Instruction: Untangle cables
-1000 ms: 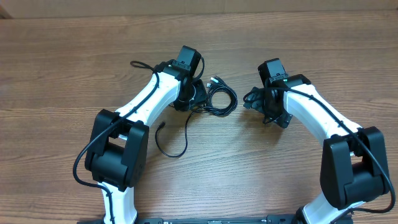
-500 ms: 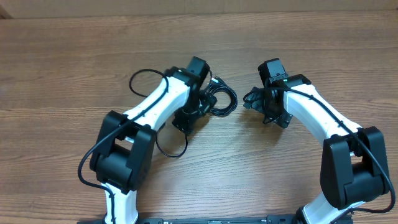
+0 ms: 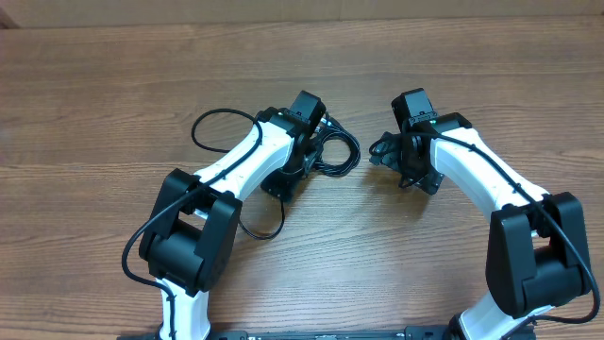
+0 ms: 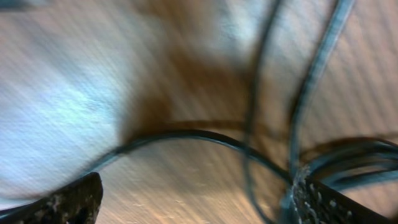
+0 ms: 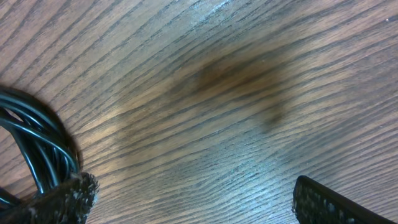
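Note:
The loose cable piece crosses other cables beside the coil, bending toward my base; next my left gripper grabs its end and swings it outward.
The cables are thin black cords lying in a tangled coil on the wooden table between my two arms. One loose strand trails toward the front left. My left gripper points down at the coil's left edge and is open. In the blurred left wrist view, cords cross the wood ahead of the left gripper, and several bunch against its right finger. My right gripper stands open just right of the coil, over bare wood. The coil lies beside the left finger of the right gripper.
A thicker black wire belonging to the left arm loops out over the table at the left. Bare wooden table surrounds the arms at the back, left and right.
My left arm has swung right over the coil's edge and turned, and its jaws have opened wide. The right arm has not moved.

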{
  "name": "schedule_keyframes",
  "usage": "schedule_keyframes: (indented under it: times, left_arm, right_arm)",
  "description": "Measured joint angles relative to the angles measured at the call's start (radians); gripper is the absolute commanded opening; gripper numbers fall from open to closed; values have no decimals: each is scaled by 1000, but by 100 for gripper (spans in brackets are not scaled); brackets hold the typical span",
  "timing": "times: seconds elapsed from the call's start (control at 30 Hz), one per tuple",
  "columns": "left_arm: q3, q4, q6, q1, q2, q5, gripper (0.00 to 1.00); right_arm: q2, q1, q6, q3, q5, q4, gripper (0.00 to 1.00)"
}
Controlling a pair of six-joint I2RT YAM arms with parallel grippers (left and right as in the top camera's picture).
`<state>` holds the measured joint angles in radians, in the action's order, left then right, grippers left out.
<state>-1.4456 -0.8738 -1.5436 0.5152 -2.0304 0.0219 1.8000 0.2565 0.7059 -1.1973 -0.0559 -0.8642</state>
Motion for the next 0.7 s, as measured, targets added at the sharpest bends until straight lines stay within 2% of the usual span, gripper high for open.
schedule_keyframes:
  times: [0.03,0.1,0.17,0.3,0.37,0.5,0.7]
  left_arm:
    - [0,30,1,0,0,9,100]
    - [0,72,24,0,0,31,4]
    - [0,73,72,-2,0,39,4]
    - [0,79,290,-40,0,57,4]
    - [0,71,471,-90,0,109,4]
    - [0,8,733,-136,0,216,4]
    - [14,-121,925,-95,0,255,4]
  right_arm:
    - [0,0,0,0,0,0,100]
    - [0,0,0,0,0,0,100]
    - [0,0,0,0,0,0,100]
    - [0,0,0,0,0,0,100]
    - [0,0,0,0,0,0,100]
    - [0,0,0,0,0,0,100]
    - [0,0,0,0,0,0,100]
